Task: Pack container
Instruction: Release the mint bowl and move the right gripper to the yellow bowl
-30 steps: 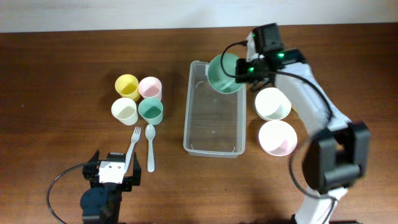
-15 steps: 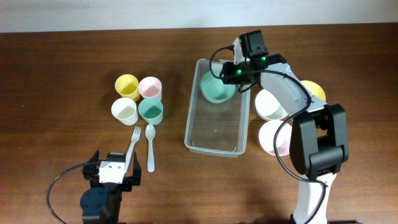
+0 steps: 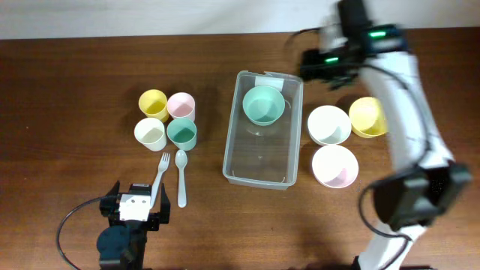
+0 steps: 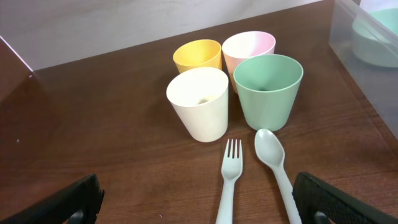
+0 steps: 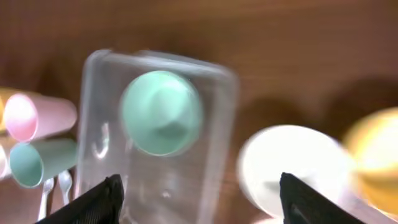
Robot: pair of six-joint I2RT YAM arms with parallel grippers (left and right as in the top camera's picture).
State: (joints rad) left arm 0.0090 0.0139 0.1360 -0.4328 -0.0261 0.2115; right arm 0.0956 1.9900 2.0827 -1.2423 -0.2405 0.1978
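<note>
I should move my open right gripper on to the yellow bowl's rim (image 3: 383,121) on the side facing away from the white bowl, because it is free there, before the gripper's fingers are on both sides of that rim.
The clear container (image 3: 228,146) stands lengthwise at mid-table, its white label at the far end. A mint green bowl (image 3: 263,104) sits upright inside that far end. My right gripper (image 3: 321,64) hovers blurred above the table, off the container's far right corner, apart from the bowl. In the right wrist view it (image 5: 202,202) is open and holds nothing, with the container (image 5: 93,134) and green bowl (image 5: 161,112) below. My left gripper (image 3: 135,211) rests near the front left edge. It (image 4: 198,210) is open and empty.
A white bowl (image 3: 328,124), a yellow bowl (image 3: 367,116) and a pink bowl (image 3: 334,166) sit right of the container. On the left are the yellow (image 3: 153,104), pink (image 3: 181,106), cream (image 3: 149,133) and green (image 3: 181,133) cups, with a fork (image 3: 160,176) and spoon (image 3: 181,176) in front.
The right gripper lowered the green bowl into the container's far end, opened and let it go, then pulled up and away to the right. The left arm has not moved.
</note>
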